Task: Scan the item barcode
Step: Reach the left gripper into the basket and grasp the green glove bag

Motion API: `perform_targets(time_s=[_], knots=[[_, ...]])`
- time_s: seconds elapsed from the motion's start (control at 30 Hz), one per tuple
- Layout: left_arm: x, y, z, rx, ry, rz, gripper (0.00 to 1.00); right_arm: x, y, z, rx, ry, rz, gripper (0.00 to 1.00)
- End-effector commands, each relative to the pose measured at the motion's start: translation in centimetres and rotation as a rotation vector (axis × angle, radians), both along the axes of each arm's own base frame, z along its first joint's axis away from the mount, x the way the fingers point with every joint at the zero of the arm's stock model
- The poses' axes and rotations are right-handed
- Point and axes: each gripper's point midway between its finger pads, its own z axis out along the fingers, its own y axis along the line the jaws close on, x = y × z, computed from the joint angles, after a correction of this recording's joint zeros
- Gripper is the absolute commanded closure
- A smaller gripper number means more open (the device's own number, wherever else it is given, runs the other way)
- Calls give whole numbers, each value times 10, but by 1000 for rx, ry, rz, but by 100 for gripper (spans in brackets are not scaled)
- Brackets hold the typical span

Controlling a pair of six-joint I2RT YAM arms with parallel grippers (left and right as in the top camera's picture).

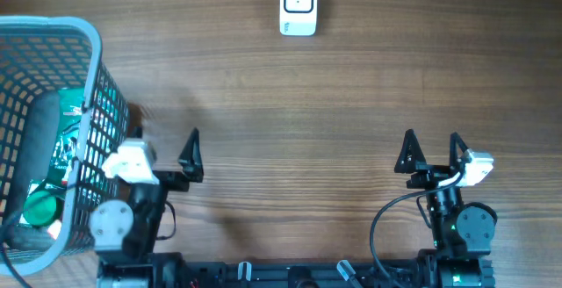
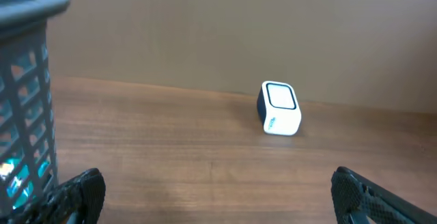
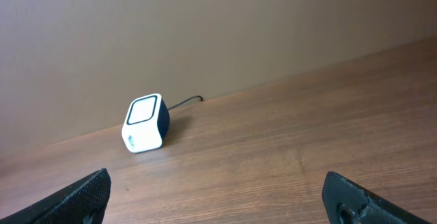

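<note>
Next, my left gripper goes up over the basket's rim and reaches down inside, because the mesh basket's side (image 1: 107, 117) is between it and the green round lid (image 1: 39, 208).
The white barcode scanner (image 1: 298, 5) stands at the table's far edge, its dark-framed window facing up; it also shows in the left wrist view (image 2: 278, 106) and the right wrist view (image 3: 145, 123). Items lie inside the grey mesh basket (image 1: 88, 38) at the left, among them a green packet (image 1: 68, 143) and a green round lid (image 1: 39, 207). My left gripper (image 1: 165, 139) is open beside the basket's right wall, with nothing between its fingers (image 2: 82, 191). My right gripper (image 1: 431, 140) is open over bare wood at the near right, also empty (image 3: 218, 198).
The basket's dark grey floor (image 1: 35, 147) lies bare next to the green packet. The scanner's cable (image 3: 188, 101) runs off behind it toward the wall. The basket's wall (image 2: 27, 115) fills the left of the left wrist view.
</note>
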Motion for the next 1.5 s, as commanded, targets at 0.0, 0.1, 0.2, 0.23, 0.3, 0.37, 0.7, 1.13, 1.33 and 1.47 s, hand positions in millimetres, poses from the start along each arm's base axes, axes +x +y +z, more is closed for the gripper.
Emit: perform_targets(time_s=[0.0, 0.1, 0.2, 0.23, 0.3, 0.37, 0.7, 1.13, 1.33, 1.47], knots=[[15, 0, 51, 18, 0, -4, 0, 0, 4, 0, -14, -1, 21, 0], [37, 8, 79, 19, 188, 37, 0, 0, 4, 0, -13, -1, 21, 0], [55, 7, 119, 20, 297, 22, 0, 0, 4, 0, -14, -1, 21, 0], [58, -2, 123, -2, 327, -28, 0, 0, 4, 0, -14, -1, 21, 0], [60, -11, 107, -20, 411, -78, 0, 0, 4, 0, -14, -1, 21, 0], [66, -9, 102, 10, 425, -77, 0, 0, 4, 0, -13, -1, 21, 0], [-17, 173, 130, -383, 394, 989, 0, 0, 4, 0, -13, -1, 21, 0], [-83, 273, 10, -782, 737, 1610, 0, 0, 4, 0, -14, -1, 21, 0], [-82, 283, -51, -799, 915, 1631, 0, 0, 4, 0, -13, -1, 21, 0], [-87, 280, -95, -805, 969, 1636, 0, 0, 4, 0, -13, -1, 21, 0]])
